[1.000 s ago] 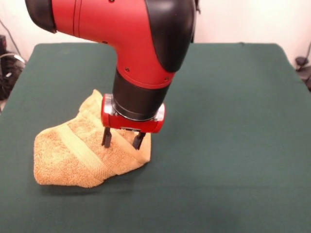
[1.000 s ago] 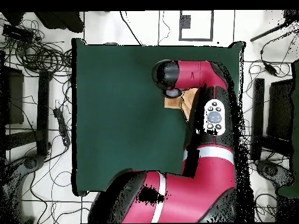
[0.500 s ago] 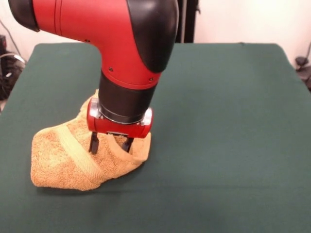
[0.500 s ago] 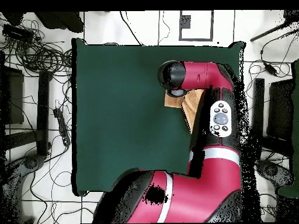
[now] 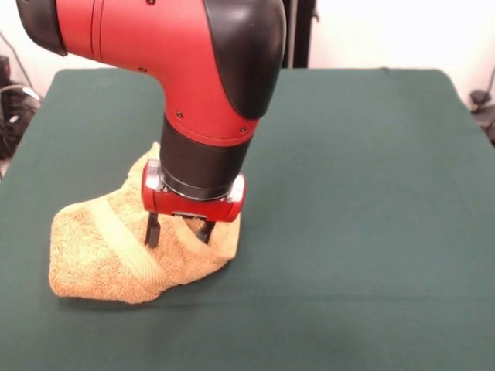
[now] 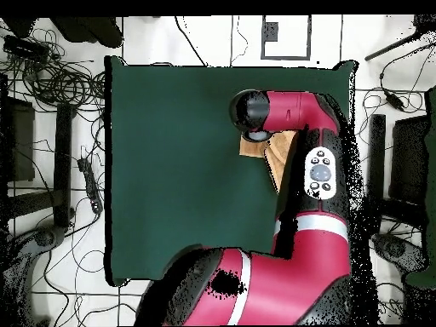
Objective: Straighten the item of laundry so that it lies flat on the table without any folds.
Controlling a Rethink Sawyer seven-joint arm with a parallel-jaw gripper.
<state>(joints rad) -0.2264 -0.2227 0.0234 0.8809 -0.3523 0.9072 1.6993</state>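
I expect the orange-tan towel (image 5: 100,247) to fall open into a wide, limp drape when I lift it, because loose folds (image 5: 193,238) lie over each other under my gripper.
The orange-tan towel (image 5: 100,251) lies bunched in a folded heap on the green table (image 5: 371,193), at the left of the front view. A paler woven band runs slantwise across it. My gripper (image 5: 179,232) points straight down over the heap's right part. It is open, and both fingertips (image 5: 152,230) touch the cloth or hang just above it. In the overhead view the arm hides most of the towel (image 6: 250,148), which shows only as small tan patches near the table's (image 6: 170,170) right side. The gripper itself is hidden there.
The towel sits near the table's left edge in the front view, with wide green cloth to the right and behind. Cables (image 6: 51,102) and equipment lie on the floor around the table. The arm's bulk (image 6: 298,213) covers the table's right side in the overhead view.
The gripper has moved left across the towel and stands over the middle of the fold. The heap has shifted slightly left. The fingers' spacing is unchanged.
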